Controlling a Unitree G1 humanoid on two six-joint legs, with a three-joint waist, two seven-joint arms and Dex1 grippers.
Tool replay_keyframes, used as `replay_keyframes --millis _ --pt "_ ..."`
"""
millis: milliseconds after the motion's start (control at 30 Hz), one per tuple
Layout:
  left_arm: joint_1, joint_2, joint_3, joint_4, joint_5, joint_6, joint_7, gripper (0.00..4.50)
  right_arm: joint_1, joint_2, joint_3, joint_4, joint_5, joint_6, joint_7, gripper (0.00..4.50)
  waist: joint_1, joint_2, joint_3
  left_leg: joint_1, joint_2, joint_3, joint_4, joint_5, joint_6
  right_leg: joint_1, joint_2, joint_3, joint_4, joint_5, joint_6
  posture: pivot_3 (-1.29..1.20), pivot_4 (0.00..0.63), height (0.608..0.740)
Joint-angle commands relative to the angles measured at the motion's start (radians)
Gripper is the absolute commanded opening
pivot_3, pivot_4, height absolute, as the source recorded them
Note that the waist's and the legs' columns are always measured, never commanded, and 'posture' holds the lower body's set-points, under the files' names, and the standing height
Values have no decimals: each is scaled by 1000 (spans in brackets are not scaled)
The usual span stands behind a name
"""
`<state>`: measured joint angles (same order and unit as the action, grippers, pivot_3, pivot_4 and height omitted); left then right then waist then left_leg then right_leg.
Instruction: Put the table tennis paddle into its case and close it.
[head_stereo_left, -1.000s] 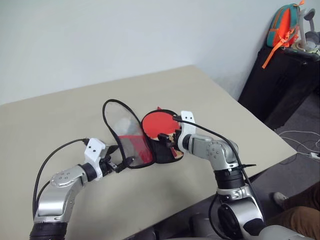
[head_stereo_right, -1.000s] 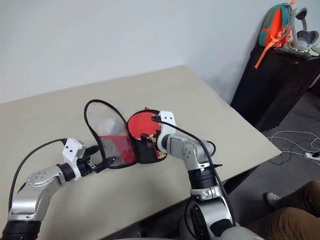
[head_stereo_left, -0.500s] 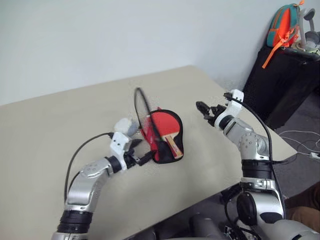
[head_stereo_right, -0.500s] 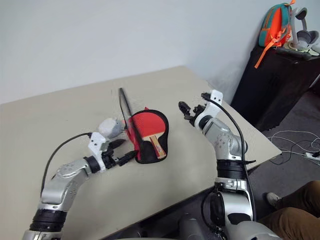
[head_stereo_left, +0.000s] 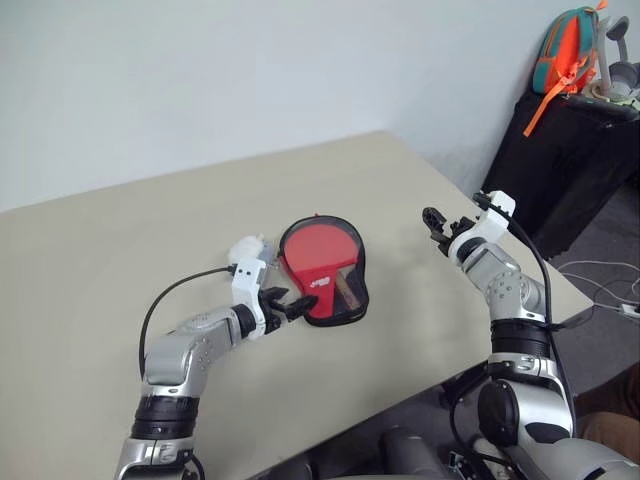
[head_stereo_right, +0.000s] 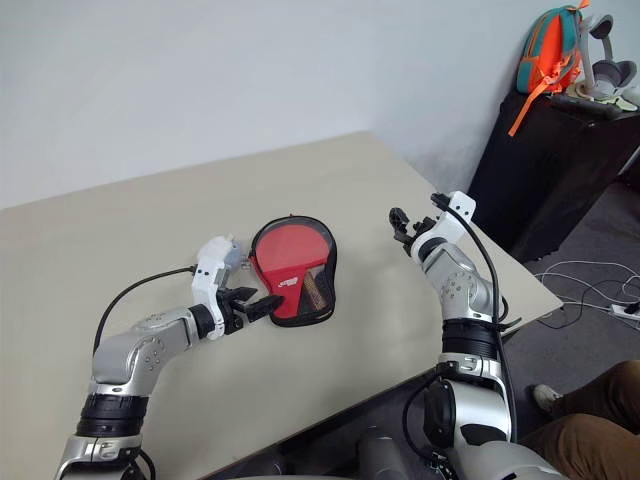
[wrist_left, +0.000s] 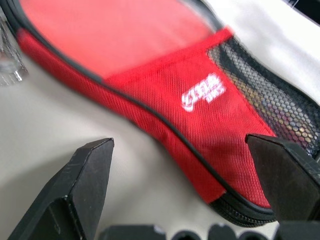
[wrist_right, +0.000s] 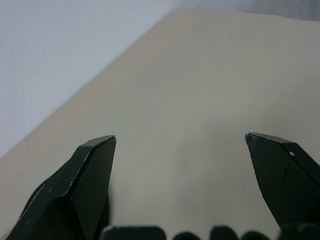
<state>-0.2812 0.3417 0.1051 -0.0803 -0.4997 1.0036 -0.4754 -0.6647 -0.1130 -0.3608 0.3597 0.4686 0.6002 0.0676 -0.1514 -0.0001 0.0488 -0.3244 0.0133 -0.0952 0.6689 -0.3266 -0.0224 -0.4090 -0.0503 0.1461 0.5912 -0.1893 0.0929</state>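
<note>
The case (head_stereo_left: 322, 248) is far back from the table's near edge and away from my right gripper, so my left gripper should first pinch the case's bottom corner (wrist_left: 238, 207) and pull the case closer.
The case (head_stereo_left: 357, 262) lies flat on the table with its lid folded down. Through its see-through panel I see the table tennis paddle's red face (head_stereo_left: 313, 248), and the handle (head_stereo_left: 346, 291) shows under the mesh. Whether the zip is done up I cannot tell. My left gripper (head_stereo_left: 290, 303) is open at the case's near left edge. In the left wrist view its fingers (wrist_left: 90, 172) straddle the red part with the white logo (wrist_left: 202, 94). My right gripper (head_stereo_left: 437, 224) hangs open and empty over bare table, well to the right of the case.
The table's right edge (head_stereo_left: 520, 260) runs close beside my right arm. Beyond it stands a black cabinet (head_stereo_left: 560, 170) with an orange and teal backpack (head_stereo_left: 568, 45) on top. Cables (head_stereo_left: 600, 280) lie on the floor, and a person's leg (head_stereo_right: 590, 440) is at the near right.
The case's lid has swung from open at the left, through upright, down flat over the paddle. My left gripper followed to the right. My right gripper drew away from the case to the right.
</note>
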Motion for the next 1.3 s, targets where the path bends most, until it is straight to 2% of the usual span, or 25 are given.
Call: replay_keyframes --millis 33,433,533,667,900,933,1167,1300 --pt "-45 -50 38 23 -53 105 52 4500 -16 5 -3 -13 5 -19 -10 4484 2 1 -1 0 0 0 0 0 0 0 0 0 0 0 0 0 0 740" --pt "-58 -208 186 -25 -186 362 139 4500 -20 4 -21 23 -2 -25 -38 4484 2 3 -2 0 -1 -1 0 0 0 2 -1 0 0 0 0 0 0 740" --pt "-63 -235 222 -23 -197 389 161 3908 -20 6 -19 32 -6 -33 -46 4500 2 4 -2 1 -1 -1 0 0 0 2 -1 0 -1 0 0 0 0 740" --pt "-72 -254 277 -16 -212 402 181 2575 -23 -1 -19 50 -12 -44 -57 4500 1 3 -2 0 -1 -1 0 0 0 2 -1 0 -1 0 0 0 0 740" --pt "-57 -248 270 -19 -229 449 170 174 -21 -10 -22 67 -23 -57 -65 4500 0 3 -2 0 -1 -1 0 0 0 2 -1 0 -1 0 0 0 0 740" --pt "-58 -252 280 -16 -231 464 176 17 -19 -9 -21 68 -25 -59 -66 4500 0 3 -2 0 -1 -1 0 0 0 2 -1 0 -1 0 0 0 0 740" --pt "-8 -226 270 -77 -253 596 175 17 -15 -6 -19 66 -35 -65 -74 4500 -1 4 -2 0 -1 -1 0 0 0 2 -1 0 -1 0 0 0 0 740" --pt "101 -142 200 -227 -384 611 113 17 -8 -12 -19 61 -42 -61 -74 4500 -2 4 -2 1 -1 -1 -1 0 0 1 -1 0 -1 0 0 0 0 740"
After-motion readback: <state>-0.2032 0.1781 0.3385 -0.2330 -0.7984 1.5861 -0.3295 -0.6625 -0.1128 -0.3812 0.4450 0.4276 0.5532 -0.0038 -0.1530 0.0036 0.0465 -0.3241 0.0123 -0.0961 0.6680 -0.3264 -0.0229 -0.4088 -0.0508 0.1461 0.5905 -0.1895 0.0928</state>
